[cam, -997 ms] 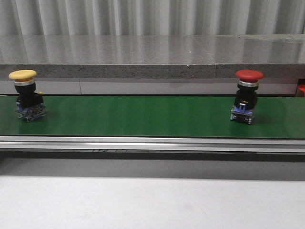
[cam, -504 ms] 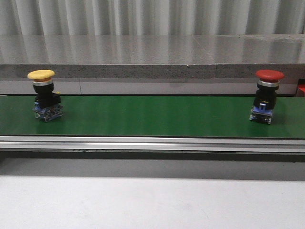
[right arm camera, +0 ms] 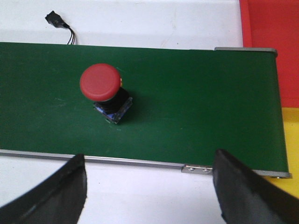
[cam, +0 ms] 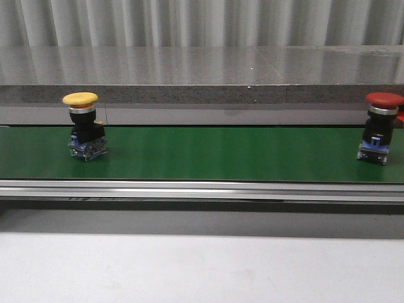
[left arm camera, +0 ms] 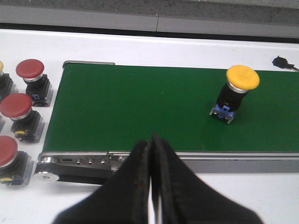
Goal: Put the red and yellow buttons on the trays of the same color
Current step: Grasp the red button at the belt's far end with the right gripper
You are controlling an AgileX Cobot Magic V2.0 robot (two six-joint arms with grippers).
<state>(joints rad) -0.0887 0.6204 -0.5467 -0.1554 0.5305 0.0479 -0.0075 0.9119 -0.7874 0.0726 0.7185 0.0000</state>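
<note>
The red button (cam: 377, 131) is near the end of the belt, where my left gripper can't reach it. Next, my right gripper takes it to the red tray (right arm camera: 279, 28) before the yellow button arrives.
A yellow button (cam: 82, 126) stands upright on the left part of the green belt (cam: 221, 154). A red button (cam: 379, 129) stands near the belt's right end. In the left wrist view my left gripper (left arm camera: 152, 137) is shut on nothing, at the belt's near rail, with the yellow button (left arm camera: 236, 95) well apart from it. My right gripper (right arm camera: 149, 161) is open over the white table just short of the belt, and the red button (right arm camera: 105, 93) stands beyond its fingers. The red tray (right arm camera: 271, 28) and the yellow tray (right arm camera: 292, 140) lie past the belt's end.
Three spare red buttons (left arm camera: 16, 109) stand on the white table beside the belt's start. A small black connector with wires (right arm camera: 56, 18) lies behind the belt. A grey stone ledge (cam: 202, 69) runs along the back.
Both buttons have travelled to the right along the belt; the red one is now near the right edge of the front view.
</note>
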